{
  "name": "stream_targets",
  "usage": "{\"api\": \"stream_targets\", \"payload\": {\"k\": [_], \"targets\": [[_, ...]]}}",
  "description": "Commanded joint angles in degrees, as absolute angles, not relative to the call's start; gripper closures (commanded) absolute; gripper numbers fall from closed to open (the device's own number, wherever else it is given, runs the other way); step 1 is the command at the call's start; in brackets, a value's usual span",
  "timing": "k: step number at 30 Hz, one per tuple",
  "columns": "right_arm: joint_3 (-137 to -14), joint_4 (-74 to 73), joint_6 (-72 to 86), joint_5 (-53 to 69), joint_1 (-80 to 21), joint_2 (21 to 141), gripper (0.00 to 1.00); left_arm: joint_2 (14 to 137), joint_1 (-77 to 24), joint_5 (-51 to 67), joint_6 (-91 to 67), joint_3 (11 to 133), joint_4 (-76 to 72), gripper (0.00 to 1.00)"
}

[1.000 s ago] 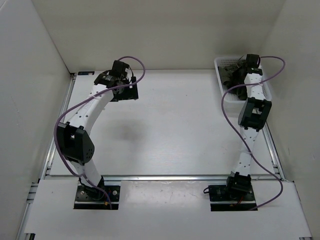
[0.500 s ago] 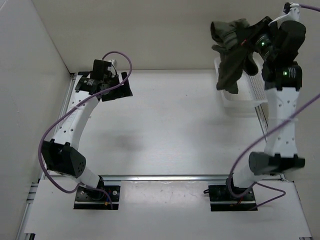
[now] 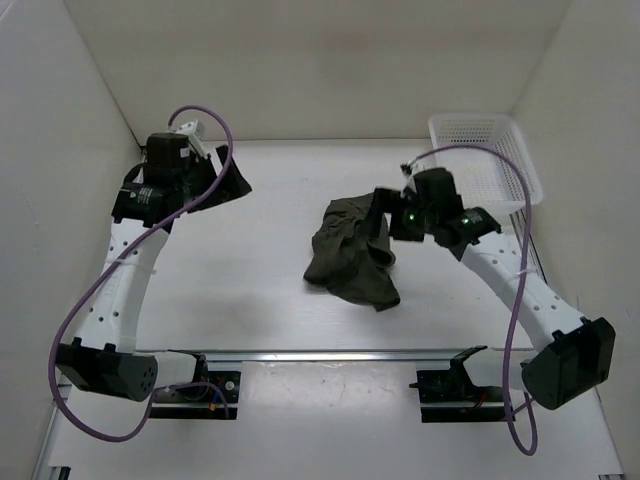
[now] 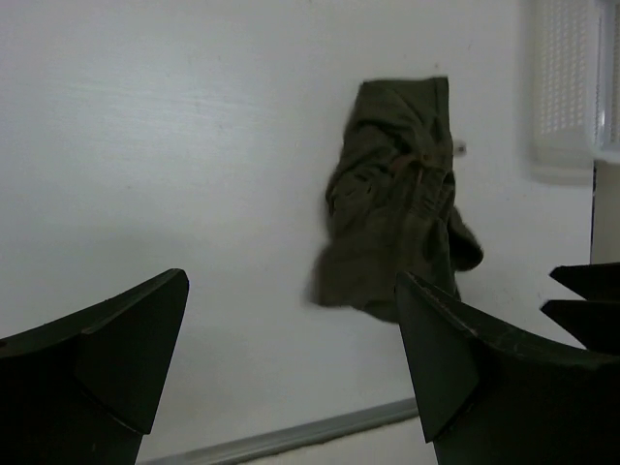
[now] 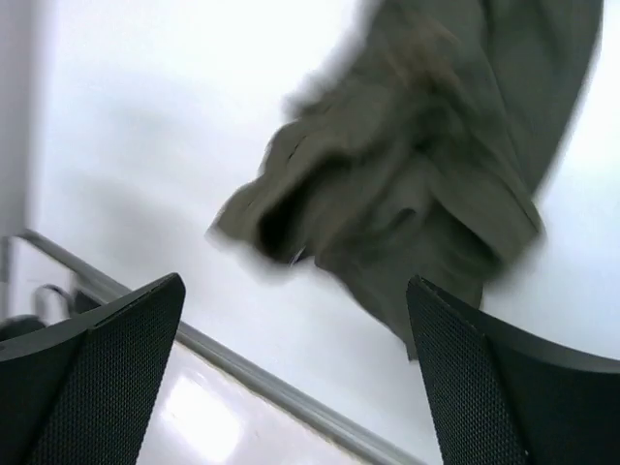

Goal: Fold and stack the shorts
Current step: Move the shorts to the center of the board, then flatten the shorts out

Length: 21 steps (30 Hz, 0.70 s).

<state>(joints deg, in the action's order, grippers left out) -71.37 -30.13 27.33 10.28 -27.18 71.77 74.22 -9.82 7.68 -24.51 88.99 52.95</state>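
The shorts are in a crumpled heap [image 3: 347, 248], so next my left gripper moves in to their near edge [image 3: 345, 285] and pulls them open together with my right gripper before folding.
The dark olive-green shorts [image 3: 350, 255] lie in a crumpled heap on the white table, a little right of its middle. My right gripper [image 3: 386, 222] hangs just over their right edge, open, with nothing between its fingers. In the right wrist view the shorts [image 5: 417, 165] are blurred and lie beyond the wide-apart mesh fingers of the right gripper [image 5: 295, 282]. My left gripper [image 3: 226, 183] is open at the table's far left, well apart from the cloth. Its wrist view shows the shorts [image 4: 397, 194] in the distance past the left gripper [image 4: 291, 279].
A white mesh basket [image 3: 490, 150] stands at the back right corner, also seen as the basket [image 4: 567, 87] in the left wrist view. A metal rail [image 3: 330, 354] runs along the table's near edge. White walls close in the left, back and right sides.
My right arm lifted the shorts out of the basket, swung them over the table's middle and opened; the shorts now lie on the table. My left arm drew back to the left.
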Motion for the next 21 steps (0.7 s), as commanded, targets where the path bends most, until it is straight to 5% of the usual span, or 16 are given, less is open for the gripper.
{"api": "stream_targets", "payload": {"k": [1,10,21], "targets": [[-63.8,-34.2,29.4,5.7,-27.9,65.8,0.00,74.0,-12.1,10.9,-24.9,83.9,53.7,0.01],[-56.7,-34.2,34.8,-0.9,-27.9,59.1,0.08,82.0,-22.6,9.3,-28.6,74.4,48.8,0.01],[-52.9,-40.6,38.8,-2.8,-22.9,54.4,0.00,97.5,-41.5,4.1,-30.8,81.4,50.2,0.01]]}}
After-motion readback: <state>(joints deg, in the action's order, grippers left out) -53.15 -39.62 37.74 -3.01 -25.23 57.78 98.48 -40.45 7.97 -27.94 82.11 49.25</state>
